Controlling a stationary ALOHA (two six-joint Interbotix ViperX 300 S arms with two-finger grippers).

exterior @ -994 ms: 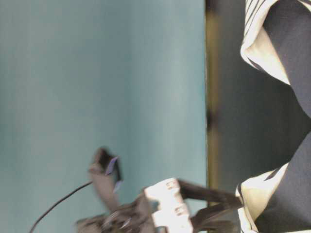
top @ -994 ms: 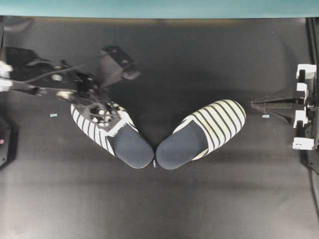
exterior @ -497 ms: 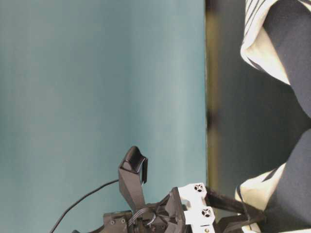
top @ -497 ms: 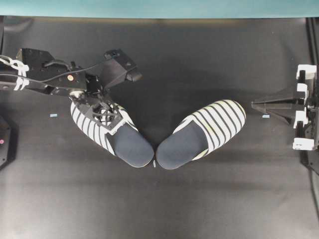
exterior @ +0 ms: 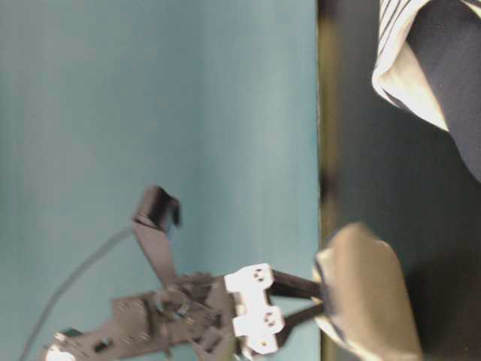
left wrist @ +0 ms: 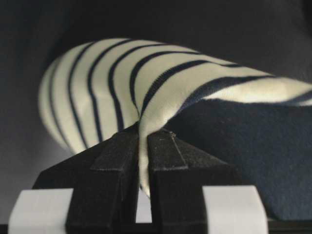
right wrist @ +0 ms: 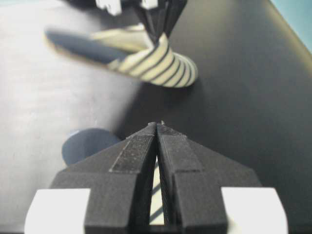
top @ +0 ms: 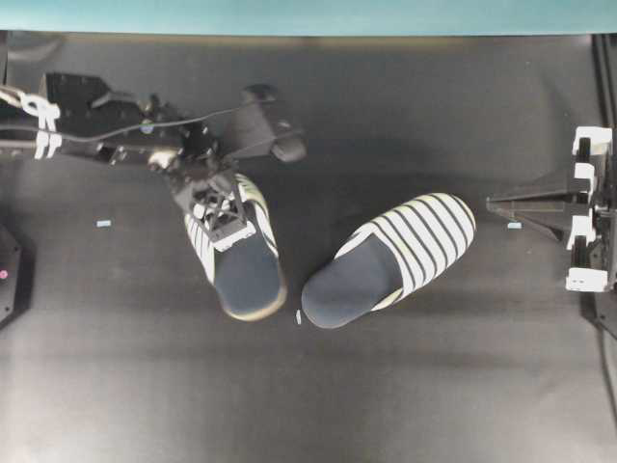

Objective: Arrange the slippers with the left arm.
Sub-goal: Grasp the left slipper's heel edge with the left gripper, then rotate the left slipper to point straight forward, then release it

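I should use my left gripper to turn the held slipper's toe (top: 200,243) straight, because it points away from the other slipper, and lower the slipper onto the mat (top: 285,214).
One striped slipper lies on the black mat, and another is held above it. The left slipper (top: 238,260) has its heel toward the table's front edge, and its pale sole (exterior: 368,295) shows in the table-level view. My left gripper (top: 220,210) is shut on the cream edge of its toe cover (left wrist: 143,141). In the right wrist view this slipper (right wrist: 146,61) hangs tilted above the mat. The right slipper (top: 393,258) lies slanted at the middle, toe pointing to the back right. My right gripper (top: 490,203) rests shut at the right edge, away from both, its tips (right wrist: 157,126) together.
Small blue tape marks (top: 103,223) (top: 514,225) sit on the mat left and right. A teal wall (top: 308,14) runs along the back edge. A tiny pale scrap (top: 299,316) lies between the two heels.
My left gripper went from open over the left slipper's toe cover to shut on its edge. The slipper then lifted, shifted right and swung from slanted to nearly straight.
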